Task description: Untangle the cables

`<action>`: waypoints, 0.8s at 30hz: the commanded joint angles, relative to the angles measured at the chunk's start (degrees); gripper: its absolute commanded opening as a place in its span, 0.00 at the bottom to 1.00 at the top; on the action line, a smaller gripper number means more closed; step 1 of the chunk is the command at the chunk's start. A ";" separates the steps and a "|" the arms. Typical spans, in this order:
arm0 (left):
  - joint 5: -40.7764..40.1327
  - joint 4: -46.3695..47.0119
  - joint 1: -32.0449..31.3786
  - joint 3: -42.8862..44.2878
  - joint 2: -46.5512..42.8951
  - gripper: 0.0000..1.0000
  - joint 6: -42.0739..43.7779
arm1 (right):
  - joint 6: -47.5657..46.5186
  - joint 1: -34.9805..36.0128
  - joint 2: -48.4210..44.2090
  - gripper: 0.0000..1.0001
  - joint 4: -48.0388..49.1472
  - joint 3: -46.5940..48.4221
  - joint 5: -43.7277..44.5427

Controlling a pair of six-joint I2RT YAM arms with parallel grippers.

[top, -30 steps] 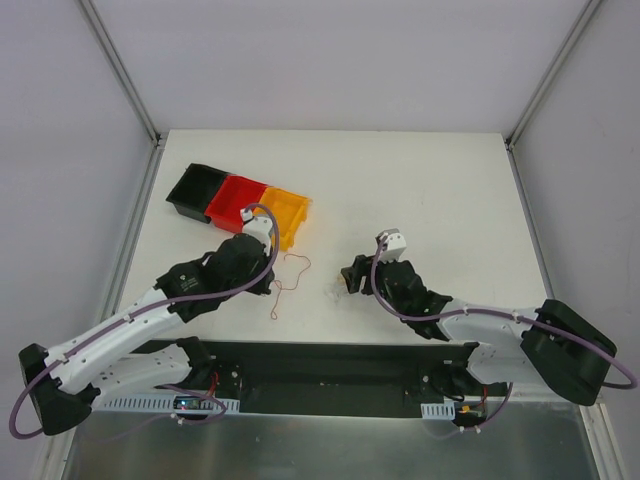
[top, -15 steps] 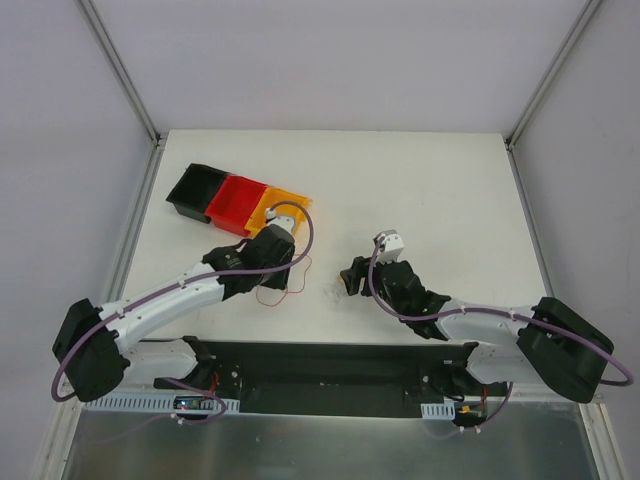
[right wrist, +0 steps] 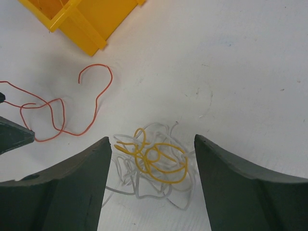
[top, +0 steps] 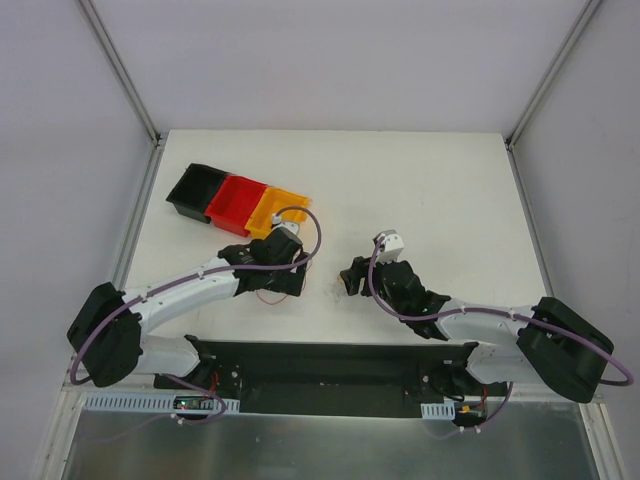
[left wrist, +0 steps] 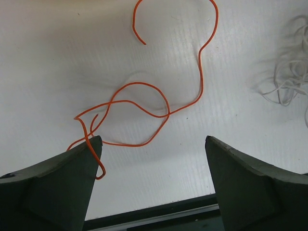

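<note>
My gripper will lift the orange wire [left wrist: 168,114], and the wire will keep its open loops then, because one curled bend [left wrist: 88,138] arches up over the end of the finger.
The cables lie in two parts on the white table. A thin orange wire [left wrist: 167,114] rests in loose loops in front of my left gripper [left wrist: 154,139], which is open. One curled end of the wire hooks against the tip of its left finger [left wrist: 91,159]. A small tangle of yellow and white wires [right wrist: 159,161] sits on the table between the open fingers of my right gripper [right wrist: 153,139], touching neither. From above, the left gripper [top: 290,280] and right gripper [top: 347,277] face each other near the table's front.
Black [top: 195,190], red [top: 235,203] and yellow [top: 280,208] bins stand in a row at the back left; the yellow bin [right wrist: 86,19] is just beyond the orange wire [right wrist: 95,108]. The table's dark front edge [left wrist: 154,216] runs right below the left gripper.
The left gripper has opened and let go of the orange wire, which now lies on the table. The left arm moved down toward the table. The right arm stayed still.
</note>
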 commanded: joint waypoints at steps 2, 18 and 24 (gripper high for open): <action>0.18 0.40 0.44 5.19 8.37 0.83 1.38 | -0.41 -0.15 -0.21 0.72 3.01 1.94 -0.16; 4.66 4.88 0.36 7.14 23.07 0.43 1.56 | 0.12 -0.67 -0.91 0.72 3.01 1.41 -0.42; 5.72 7.52 0.53 4.06 22.19 0.00 2.53 | 0.47 -1.03 -1.17 0.72 3.19 1.06 -0.69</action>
